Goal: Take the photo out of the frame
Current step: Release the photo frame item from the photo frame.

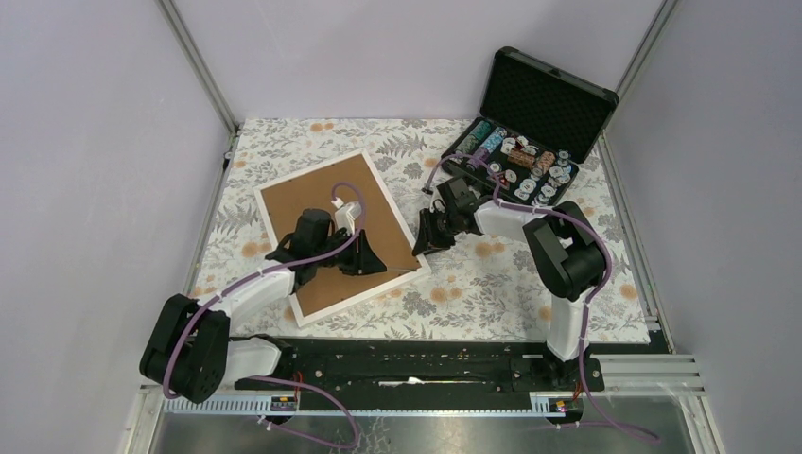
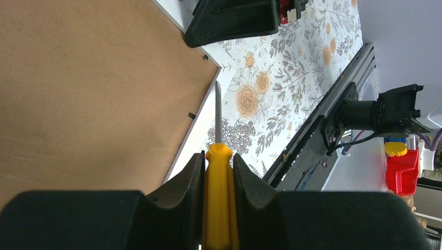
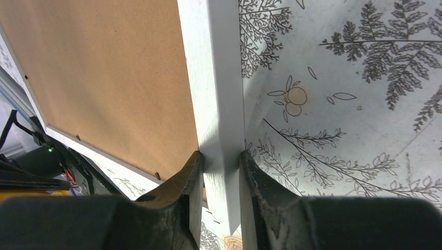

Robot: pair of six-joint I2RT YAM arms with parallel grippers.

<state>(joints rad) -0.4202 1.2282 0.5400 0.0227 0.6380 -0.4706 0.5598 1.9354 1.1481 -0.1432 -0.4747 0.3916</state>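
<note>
The screwdriver's tip rests over the white border's corner (image 2: pixel 219 74), so I should move my left gripper outward and bring it steeper to the tab (image 2: pixel 205 57) by my right gripper.
The frame (image 1: pixel 310 172) lies face down on the flowered cloth, its brown fibreboard back (image 1: pixel 293 194) up inside a narrow white border. The photo is hidden under it. My left gripper (image 1: pixel 364 257) hovers over the frame's near right part, shut on a screwdriver (image 2: pixel 219 172) with a yellow handle. The screwdriver's metal shaft (image 2: pixel 218 112) points along the white border (image 2: pixel 193 130) near a small black tab (image 2: pixel 192 115). My right gripper (image 1: pixel 424 241) is shut on the frame's right edge; in the right wrist view its fingers (image 3: pixel 194 177) pinch the white border (image 3: pixel 213 78).
An open black case of poker chips (image 1: pixel 530 142) stands at the back right. A black rail (image 1: pixel 426 364) runs along the near table edge. Grey walls close in both sides. Small tabs (image 3: pixel 157 175) line the backing's edge.
</note>
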